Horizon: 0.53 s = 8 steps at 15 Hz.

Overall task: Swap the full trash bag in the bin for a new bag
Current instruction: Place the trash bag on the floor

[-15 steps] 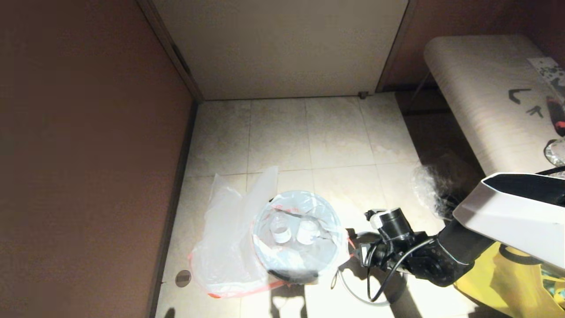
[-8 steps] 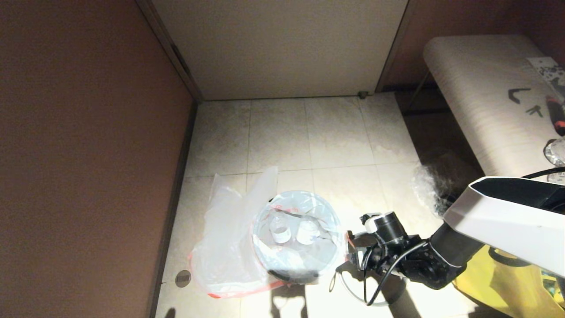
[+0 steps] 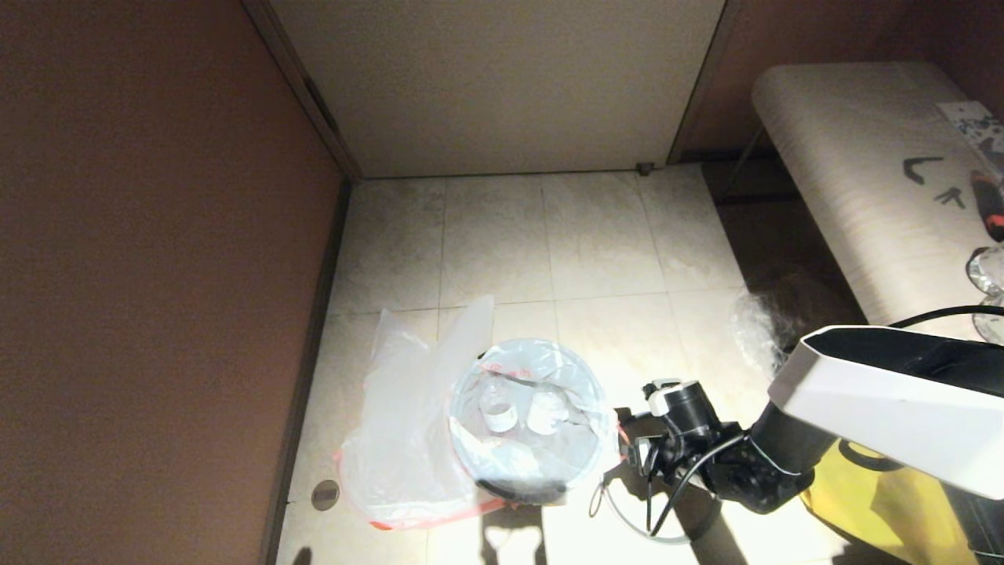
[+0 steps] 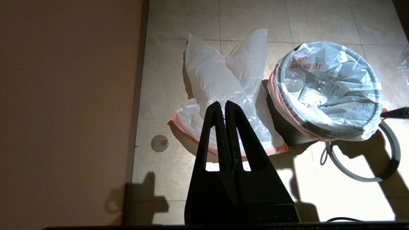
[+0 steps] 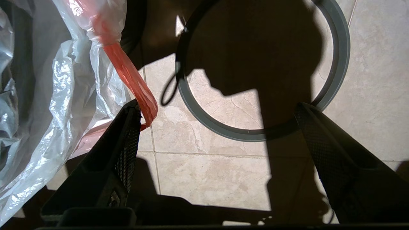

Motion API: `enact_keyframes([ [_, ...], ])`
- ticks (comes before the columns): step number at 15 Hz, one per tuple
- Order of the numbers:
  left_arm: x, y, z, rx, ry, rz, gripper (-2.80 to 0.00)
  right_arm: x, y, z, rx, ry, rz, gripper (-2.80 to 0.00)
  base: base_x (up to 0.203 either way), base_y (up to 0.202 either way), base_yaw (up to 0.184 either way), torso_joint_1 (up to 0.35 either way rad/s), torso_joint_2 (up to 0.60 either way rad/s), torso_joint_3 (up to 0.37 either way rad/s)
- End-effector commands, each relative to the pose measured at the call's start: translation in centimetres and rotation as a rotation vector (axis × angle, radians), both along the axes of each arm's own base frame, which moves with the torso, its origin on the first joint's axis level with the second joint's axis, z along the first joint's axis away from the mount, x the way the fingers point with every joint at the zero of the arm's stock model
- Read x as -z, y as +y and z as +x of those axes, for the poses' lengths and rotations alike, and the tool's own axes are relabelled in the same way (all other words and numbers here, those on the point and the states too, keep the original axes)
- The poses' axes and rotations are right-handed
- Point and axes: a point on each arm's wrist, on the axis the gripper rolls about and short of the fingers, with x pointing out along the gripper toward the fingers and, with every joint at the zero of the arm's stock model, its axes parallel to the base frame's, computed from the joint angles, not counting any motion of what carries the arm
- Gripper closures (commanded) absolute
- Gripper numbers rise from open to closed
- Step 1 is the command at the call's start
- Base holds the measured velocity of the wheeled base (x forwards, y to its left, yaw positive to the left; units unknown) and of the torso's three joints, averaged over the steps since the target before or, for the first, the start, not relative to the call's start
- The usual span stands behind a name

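Note:
The red drawstring loop [image 5: 148,104] curves around one finger and into my right gripper's open fingers. I should keep going toward the bin [image 3: 602,428] until the fingers close on the loop.
The full trash bag [image 3: 529,408] sits in the black bin [image 3: 519,491], its bottles showing through and its pink hem folded over the edge [image 4: 326,92]. The limp new bag [image 3: 400,439] lies on the floor against the bin's left side. The bin's grey hoop [image 3: 627,529] lies flat on the tiles to its right. My right gripper [image 3: 625,443] is low beside the bin's right side, open, over the hoop [image 5: 223,132]. A red drawstring loop [image 5: 134,80] touches one fingertip. My left gripper [image 4: 225,107] is shut and empty, held above the floor short of the new bag [image 4: 223,83].
A brown wall [image 3: 157,275] runs close along the left. A floor drain cap [image 3: 325,494] is near the new bag. A crinkly clear bag [image 3: 757,329] and a yellow bag [image 3: 886,502] lie to the right, under a pale bench [image 3: 855,173].
My right arm has moved down a little, and its gripper has stayed open at the bin's right side. The bags and the hoop have not moved.

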Motion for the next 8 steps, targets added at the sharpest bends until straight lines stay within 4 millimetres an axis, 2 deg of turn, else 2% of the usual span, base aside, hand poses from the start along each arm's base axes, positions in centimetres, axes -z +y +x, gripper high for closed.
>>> enact_keyframes([
  [1, 0.0, 0.0, 0.0, -0.001, 0.001, -0.001, 0.00, 1.1, 0.0, 0.2, 0.005, 0.014, -0.010, -2.80, 0.000, 0.000, 0.000, 0.000, 0.00, 0.000],
  [5, 0.0, 0.0, 0.0, -0.001, 0.001, -0.001, 0.00, 2.0, -0.2, 0.7, 0.002, 0.014, -0.031, -2.80, 0.000, 0.000, 0.000, 0.000, 0.00, 0.000],
  [8, 0.0, 0.0, 0.0, -0.001, 0.001, -0.001, 0.00, 2.0, 0.1, 1.3, -0.003, -0.004, -0.035, -2.80, 0.000, 0.000, 0.000, 0.000, 0.00, 0.000],
])
